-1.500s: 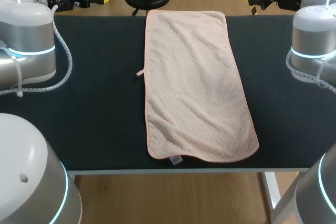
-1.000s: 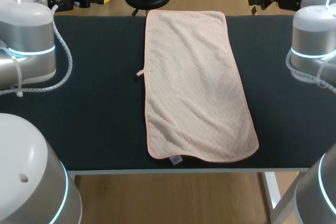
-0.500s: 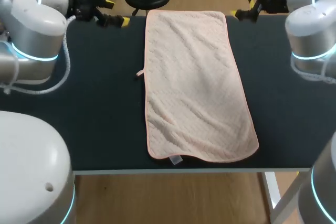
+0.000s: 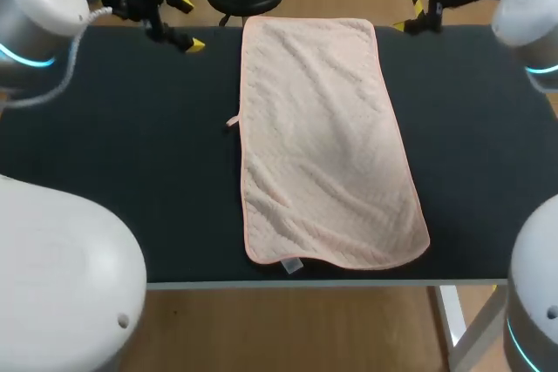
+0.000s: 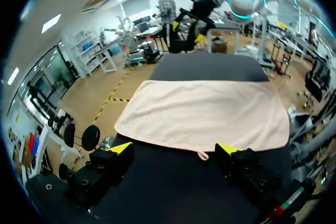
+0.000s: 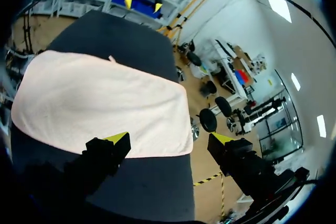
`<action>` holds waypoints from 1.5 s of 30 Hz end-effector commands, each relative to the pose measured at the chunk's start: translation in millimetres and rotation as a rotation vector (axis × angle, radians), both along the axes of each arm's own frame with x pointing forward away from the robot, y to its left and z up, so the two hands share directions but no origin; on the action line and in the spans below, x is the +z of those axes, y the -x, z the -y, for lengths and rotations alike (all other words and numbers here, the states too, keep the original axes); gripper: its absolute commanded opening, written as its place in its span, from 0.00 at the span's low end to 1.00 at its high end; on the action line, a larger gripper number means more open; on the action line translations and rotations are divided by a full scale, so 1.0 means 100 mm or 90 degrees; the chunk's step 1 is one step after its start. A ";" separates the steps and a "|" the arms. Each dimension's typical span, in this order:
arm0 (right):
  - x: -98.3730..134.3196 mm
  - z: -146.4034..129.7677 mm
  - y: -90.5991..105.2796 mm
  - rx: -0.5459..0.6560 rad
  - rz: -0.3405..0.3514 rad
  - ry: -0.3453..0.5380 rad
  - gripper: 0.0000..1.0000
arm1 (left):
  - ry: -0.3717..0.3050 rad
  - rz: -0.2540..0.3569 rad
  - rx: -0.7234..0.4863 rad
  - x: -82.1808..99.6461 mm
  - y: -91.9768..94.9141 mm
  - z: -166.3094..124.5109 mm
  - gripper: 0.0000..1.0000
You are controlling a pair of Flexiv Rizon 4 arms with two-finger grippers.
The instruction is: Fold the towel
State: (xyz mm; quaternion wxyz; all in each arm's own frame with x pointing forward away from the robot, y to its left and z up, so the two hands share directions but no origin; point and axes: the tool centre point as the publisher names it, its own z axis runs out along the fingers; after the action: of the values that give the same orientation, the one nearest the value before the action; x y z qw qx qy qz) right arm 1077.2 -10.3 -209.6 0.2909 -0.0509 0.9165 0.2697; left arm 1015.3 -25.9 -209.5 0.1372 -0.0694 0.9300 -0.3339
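Observation:
The pale pink towel [image 4: 318, 111] has soft ripples [image 4: 327, 185] running across it, so I expect it to hang down like a limp curtain when I lift it by the middles of its long edges.
A pale pink towel [image 4: 323, 137] lies spread flat along the middle of the black table [image 4: 131, 172], its long side running from the near edge to the far edge. My left gripper [image 4: 187, 23] hangs open over the far left of the table, left of the towel's far left corner. My right gripper [image 4: 410, 15] is open by the far right corner. The left wrist view has the towel [image 5: 205, 111] just ahead of the open left gripper [image 5: 175, 149]. From the right wrist, the towel [image 6: 100, 103] likewise lies ahead of the open right gripper [image 6: 168, 139]. Nothing sits between either pair of fingers.
A small loop [image 4: 232, 123] sticks out of the towel's left edge, and a white label [image 4: 291, 265] hangs at its near edge. Bare black tabletop flanks the towel on both sides. My arms' large grey links fill the near corners of the head view.
Both arms have swung in from the sides toward the far end of the table, bringing the grippers nearer the towel's far corners. The towel has not moved.

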 end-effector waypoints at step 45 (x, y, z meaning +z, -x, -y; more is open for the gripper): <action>-1.65 -0.05 0.56 -0.022 -0.270 0.341 1.00 | -0.431 -0.089 -0.168 -1.73 0.07 1.12 1.00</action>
State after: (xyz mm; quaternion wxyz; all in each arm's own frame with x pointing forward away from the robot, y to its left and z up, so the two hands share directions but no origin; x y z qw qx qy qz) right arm 1015.2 -5.6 -366.4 0.0769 -0.0538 0.9954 0.0206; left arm 998.6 -122.0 -366.1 0.0499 0.0871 0.9946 -0.0282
